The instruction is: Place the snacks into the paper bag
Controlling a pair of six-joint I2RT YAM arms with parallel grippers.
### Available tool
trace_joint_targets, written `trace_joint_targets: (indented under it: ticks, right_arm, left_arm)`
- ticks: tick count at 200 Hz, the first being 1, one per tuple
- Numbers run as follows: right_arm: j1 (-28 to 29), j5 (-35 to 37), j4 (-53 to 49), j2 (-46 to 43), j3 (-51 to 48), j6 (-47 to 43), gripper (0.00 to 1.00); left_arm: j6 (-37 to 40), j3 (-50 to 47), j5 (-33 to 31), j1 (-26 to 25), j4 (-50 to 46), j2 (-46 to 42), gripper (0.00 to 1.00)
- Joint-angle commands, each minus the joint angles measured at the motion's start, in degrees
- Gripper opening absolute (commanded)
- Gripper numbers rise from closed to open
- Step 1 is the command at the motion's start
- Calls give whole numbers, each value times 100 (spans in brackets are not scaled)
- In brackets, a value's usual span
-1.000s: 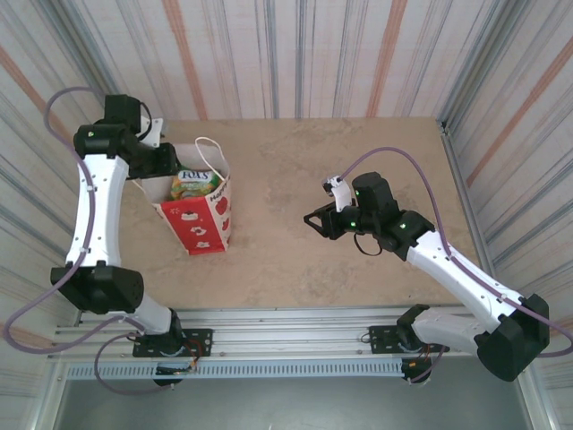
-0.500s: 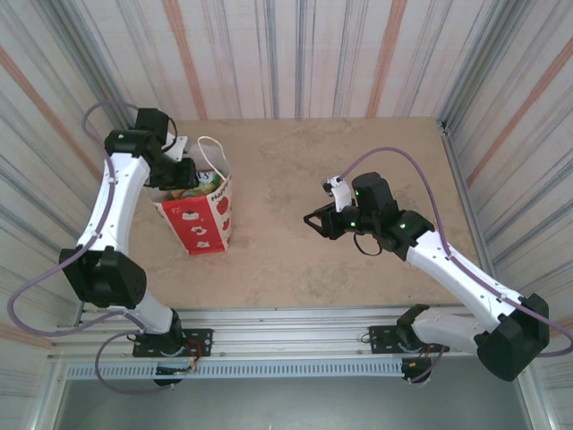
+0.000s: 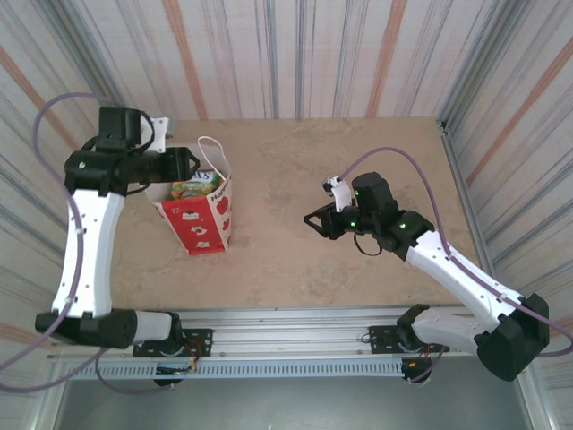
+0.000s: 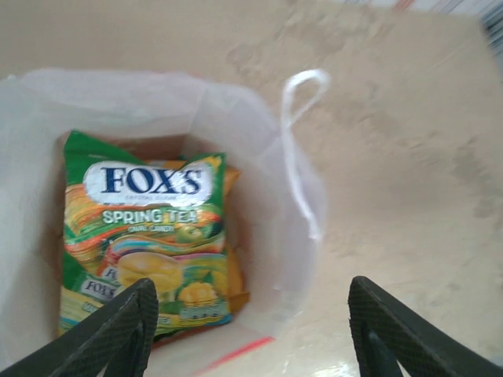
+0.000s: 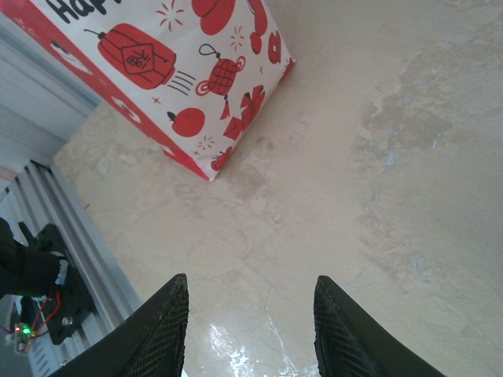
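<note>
The paper bag [image 3: 199,222] will slide along standing up when I pull its white string handle, since the FOX'S snack packet [image 3: 197,185] sits deep inside it.
The paper bag [image 3: 204,215], white with a red near side and red prints, stands upright at the table's left. Inside it lies a green and yellow FOX'S snack packet [image 4: 145,236], with orange packets partly hidden beneath; the packet's top [image 3: 195,186] shows at the bag's mouth. My left gripper [image 3: 190,164] hovers open over the bag's mouth, its fingers [image 4: 118,334] spread wide with nothing between them. My right gripper [image 3: 310,220] is open above bare table at mid-right, pointing toward the bag [image 5: 185,75], well apart from it.
A white string handle [image 4: 302,141] loops up from the bag's right rim. Striped walls enclose the table on three sides. A metal rail [image 3: 286,327] runs along the near edge. Bare beige tabletop [image 3: 295,161] lies between bag and right arm.
The left arm swung over the bag, then its elbow drew back left; its gripper now points right across the bag's mouth. The right arm has not moved.
</note>
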Motion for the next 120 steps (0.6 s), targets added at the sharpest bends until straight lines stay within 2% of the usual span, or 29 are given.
trace_joint_targets:
  ticks: [1,43,76,102,120]
  right_arm:
    - [44,4,-82,67,140,95,45]
    - [44,18,-101,17,161,99,45]
    - [50,50,-89,-92,68,173,45]
    - [64,126,-89,-197,-17,200,45]
    - [63,178,-95,-257,-49,200,45]
  left_arm:
    - [-383,-379,579,1,590,-309,70]
    - [-767,-818,726,0,1341,-180,73]
    - [-934,-1039,818,-2,1845,123,71]
    - [-1038,-1086,965,-71,2119,356,66]
    - [-1094,-1054,999,-206,2225,466,53]
